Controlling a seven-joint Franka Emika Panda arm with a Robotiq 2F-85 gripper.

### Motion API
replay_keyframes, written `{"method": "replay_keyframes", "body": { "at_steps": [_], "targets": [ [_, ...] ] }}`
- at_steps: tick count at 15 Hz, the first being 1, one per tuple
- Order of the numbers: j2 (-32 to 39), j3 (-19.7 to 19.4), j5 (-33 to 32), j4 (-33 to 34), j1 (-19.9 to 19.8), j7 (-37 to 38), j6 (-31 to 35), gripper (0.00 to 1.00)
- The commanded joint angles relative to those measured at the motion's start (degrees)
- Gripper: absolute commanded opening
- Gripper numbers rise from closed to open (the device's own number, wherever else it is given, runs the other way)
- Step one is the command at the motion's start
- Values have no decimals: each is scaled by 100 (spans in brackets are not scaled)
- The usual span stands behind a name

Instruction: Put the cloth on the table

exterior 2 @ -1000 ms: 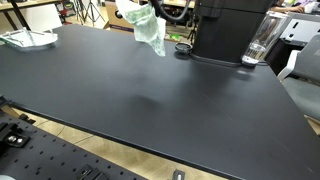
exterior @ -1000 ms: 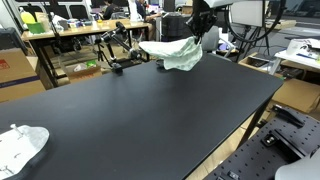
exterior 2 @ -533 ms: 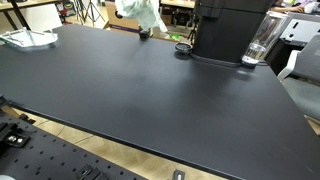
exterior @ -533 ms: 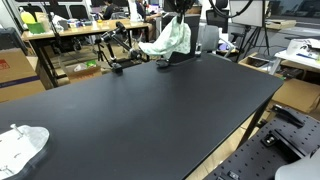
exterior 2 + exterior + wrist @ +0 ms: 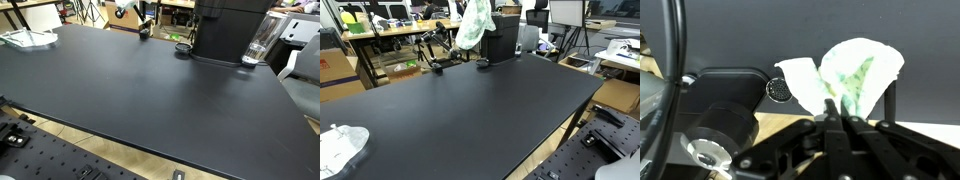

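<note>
The cloth (image 5: 474, 27) is hanging over the table's far edge next to the black machine, so my gripper should bring it back over the open tabletop (image 5: 514, 92) before lowering it.
A pale green and white cloth (image 5: 474, 24) hangs high above the far edge of the black table (image 5: 470, 110). In the wrist view the cloth (image 5: 845, 75) droops from between my gripper's fingers (image 5: 837, 118), which are shut on it. The gripper itself is above the top edge of both exterior views. In an exterior view only a bit of the cloth (image 5: 127, 8) shows at the top.
A black machine (image 5: 228, 30) and a glass (image 5: 260, 40) stand at the table's far side. A clear plastic tray (image 5: 340, 146) lies at a table corner, also shown in an exterior view (image 5: 28, 38). Desks and clutter stand beyond.
The cloth has been lifted upward and carried along the table's far edge, away from the black machine. It now hangs higher, mostly out of one exterior view.
</note>
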Motion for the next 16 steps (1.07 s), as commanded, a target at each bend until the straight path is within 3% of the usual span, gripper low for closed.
{"method": "replay_keyframes", "body": {
  "at_steps": [1, 5, 9, 13, 16],
  "targets": [
    [527, 77, -87, 1156, 176, 238, -630, 1],
    [730, 139, -17, 2036, 357, 379, -1380, 1],
    [645, 99, -115, 2490, 409, 547, -1901, 1],
    [526, -64, -91, 2336, 273, 557, -1849, 1],
    [405, -244, -1, 1752, 135, 418, -1519, 1]
  ]
}}
